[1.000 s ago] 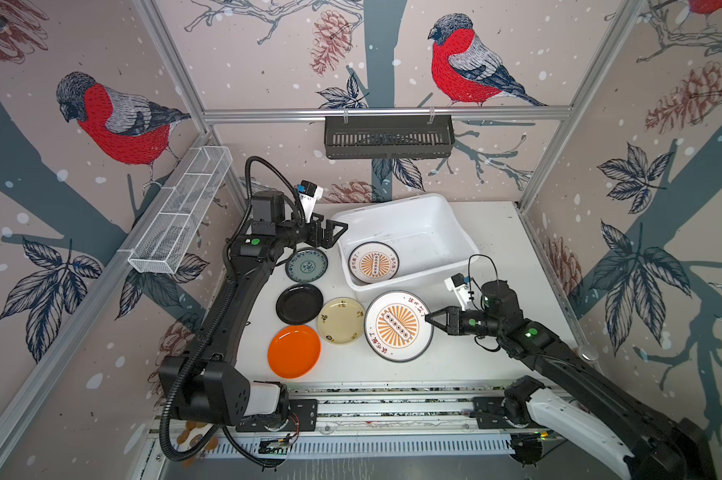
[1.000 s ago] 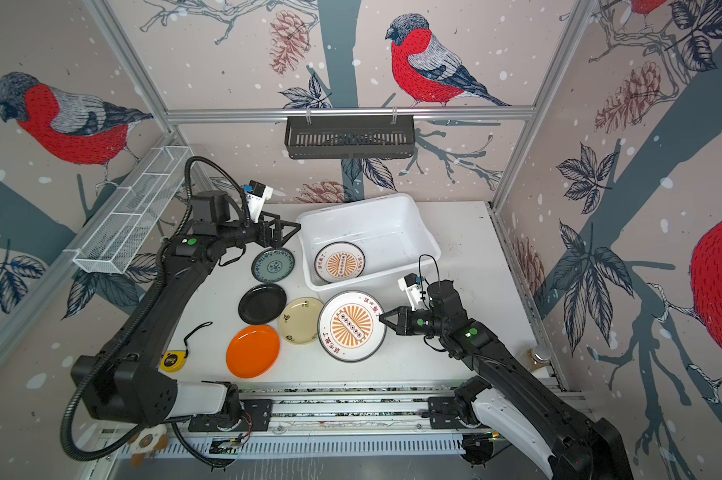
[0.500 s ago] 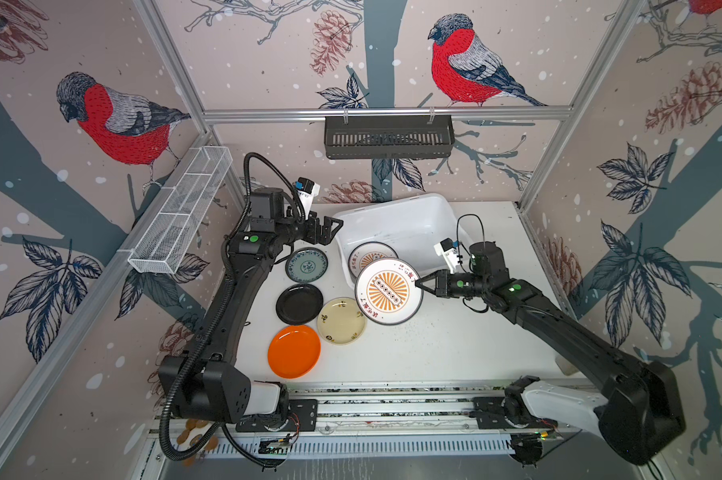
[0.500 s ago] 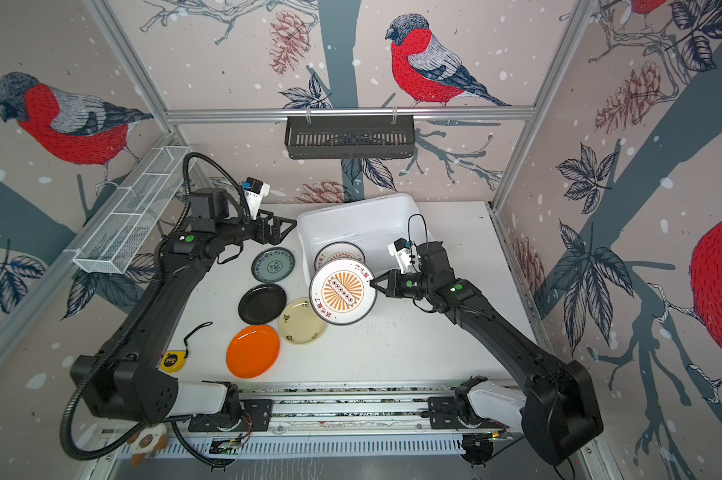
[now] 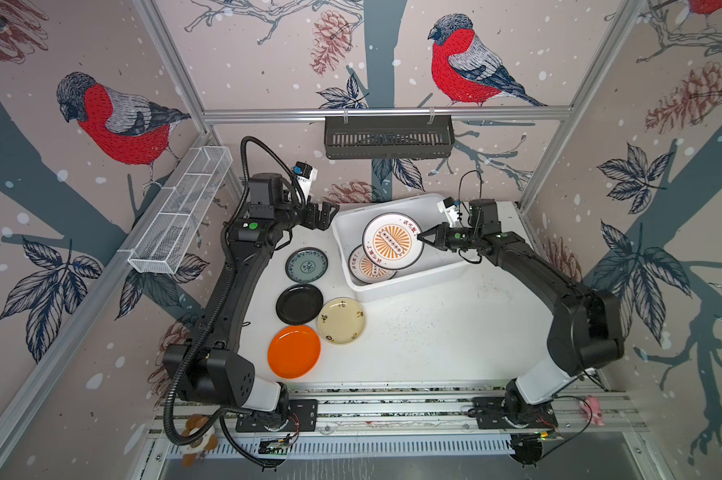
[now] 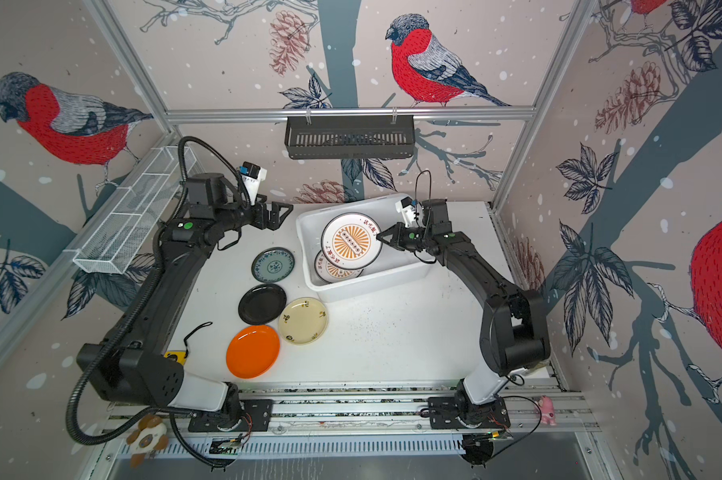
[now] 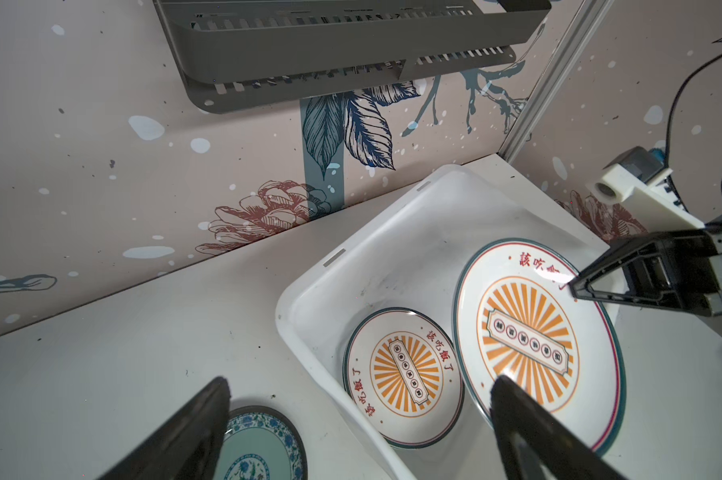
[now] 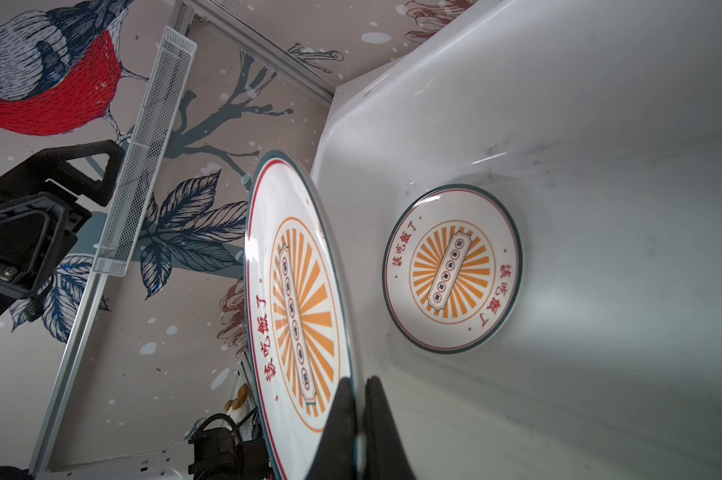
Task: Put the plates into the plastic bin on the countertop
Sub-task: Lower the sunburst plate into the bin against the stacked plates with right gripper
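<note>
I should keep lowering the held plate (image 5: 393, 240) with my right gripper until it rests on the plate (image 5: 365, 269) below, as it hangs printed side up like that one.
My right gripper (image 5: 421, 237) (image 8: 358, 386) is shut on the rim of a large sunburst plate (image 5: 392, 241) (image 6: 351, 241) (image 8: 293, 291), which hangs tilted above the white plastic bin (image 5: 413, 286) (image 7: 301, 332). A second sunburst plate (image 5: 363, 270) (image 7: 405, 374) lies flat on the bin's floor, partly under the held one. Left of the bin on the countertop (image 5: 434, 340) lie a teal-patterned plate (image 5: 306, 264), a black plate (image 5: 299, 304), a cream plate (image 5: 341, 321) and an orange plate (image 5: 294, 351). My left gripper (image 5: 330, 212) (image 7: 359, 382) hovers open and empty by the bin's back left corner.
A black slatted basket (image 5: 388, 137) hangs on the back wall above the bin. A white wire-mesh rack (image 5: 180, 216) runs along the left wall. A small yellow item with a black strap (image 6: 174, 356) lies beside the left arm's base.
My right gripper has lifted the sunburst plate off the countertop's front and carried it back over the bin. The left gripper has shifted slightly back and stays open.
</note>
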